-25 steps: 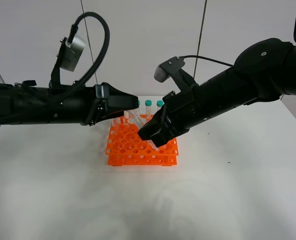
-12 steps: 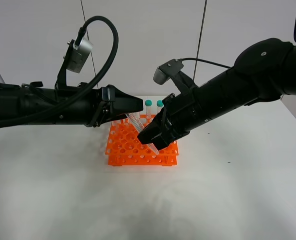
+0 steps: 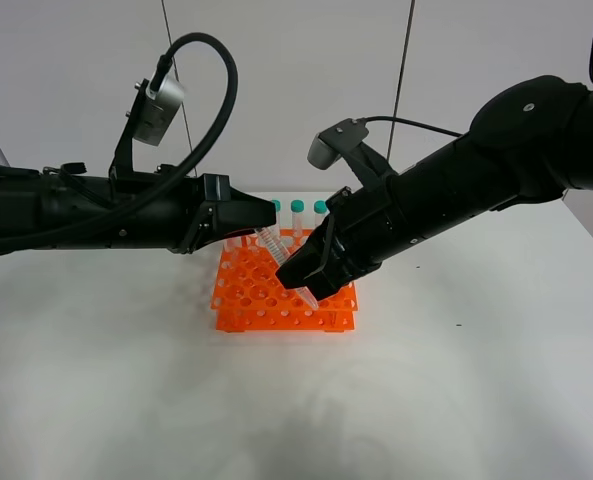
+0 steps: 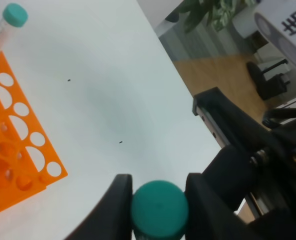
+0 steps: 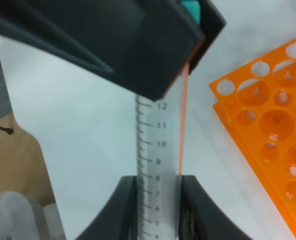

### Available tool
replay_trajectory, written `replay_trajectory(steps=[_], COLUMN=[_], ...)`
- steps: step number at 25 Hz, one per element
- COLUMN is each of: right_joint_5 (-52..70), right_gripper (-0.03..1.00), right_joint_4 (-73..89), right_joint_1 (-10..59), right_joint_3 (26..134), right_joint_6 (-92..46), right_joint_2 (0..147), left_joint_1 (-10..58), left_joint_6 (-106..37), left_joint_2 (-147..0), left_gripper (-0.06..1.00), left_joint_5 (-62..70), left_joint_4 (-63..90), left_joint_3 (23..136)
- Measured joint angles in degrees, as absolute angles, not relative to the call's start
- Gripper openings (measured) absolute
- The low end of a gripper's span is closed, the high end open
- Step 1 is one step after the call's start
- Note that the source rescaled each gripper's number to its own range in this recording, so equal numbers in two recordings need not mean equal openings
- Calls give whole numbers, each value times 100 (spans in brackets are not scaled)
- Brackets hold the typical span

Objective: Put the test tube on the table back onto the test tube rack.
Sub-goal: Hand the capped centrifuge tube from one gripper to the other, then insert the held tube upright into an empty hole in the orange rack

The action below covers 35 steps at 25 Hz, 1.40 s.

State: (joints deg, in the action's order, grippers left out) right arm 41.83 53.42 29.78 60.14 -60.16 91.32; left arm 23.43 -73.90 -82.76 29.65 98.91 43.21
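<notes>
My right gripper is blocking the test tube's tip end (image 3: 308, 297) from the rack. It should open and move away while my left gripper grips the teal cap (image 4: 159, 209).
The test tube (image 3: 272, 242) hangs tilted above the orange test tube rack (image 3: 266, 305), held at both ends. My left gripper (image 3: 263, 216) is shut on its teal cap (image 4: 159, 210), which sits between the two black fingers (image 4: 119, 200). My right gripper (image 3: 302, 282) is shut on the clear graduated body (image 5: 157, 165), low near the tip. In the right wrist view the left gripper (image 5: 152, 45) covers the tube's cap end. The tip sticks out below the right gripper.
Other teal-capped tubes (image 3: 297, 208) stand in the rack's back row; one shows in the left wrist view (image 4: 10, 20). The rack's front holes (image 5: 272, 125) are empty. The white table (image 3: 126, 380) stretches around the rack.
The left gripper's jaws have closed on the tube's cap; they stood open before. The right arm has kept its grip and barely moved.
</notes>
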Motion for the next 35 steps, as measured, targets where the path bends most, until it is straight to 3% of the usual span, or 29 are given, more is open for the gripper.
replay_trajectory(steps=[8,10,12,13,14,16,21,29,35], right_joint_5=[4142,4062,3955,3931,3927,3936,4286,5428,5589], right_gripper=[3,24,64,77,87,96,100,100,100], right_joint_4=[5342,5337,5337,5330,5309,5217,4453,1636,427], right_joint_1=[2978,2978,2978,2978,2978,2978,2978,2938,2240], right_joint_3=[6014,6014,6014,6014,6014,6014,6026,7050,7279], right_joint_6=[-6016,-6004,-6005,-6005,-6005,-5900,-5036,-1966,-527], right_joint_2=[9132,9132,9132,9132,9132,9111,8575,8094,8520], left_joint_1=[2343,2343,2343,2343,2343,2343,2343,2343,2343], left_joint_6=[-7390,-7390,-7390,-7390,-7390,-7390,-7390,-7390,-7390], left_joint_2=[-8276,-8276,-8276,-8276,-8276,-8276,-8276,-8276,-8276], left_gripper=[0,0,0,0,0,0,0,0,0], left_joint_5=[2969,3000,3046,3045,3045,3045,3045,3045,3045], left_joint_4=[9902,9902,9902,9902,9902,9902,9902,9902,9902], left_joint_3=[4321,4321,4321,4321,4321,4321,4321,4321,4321])
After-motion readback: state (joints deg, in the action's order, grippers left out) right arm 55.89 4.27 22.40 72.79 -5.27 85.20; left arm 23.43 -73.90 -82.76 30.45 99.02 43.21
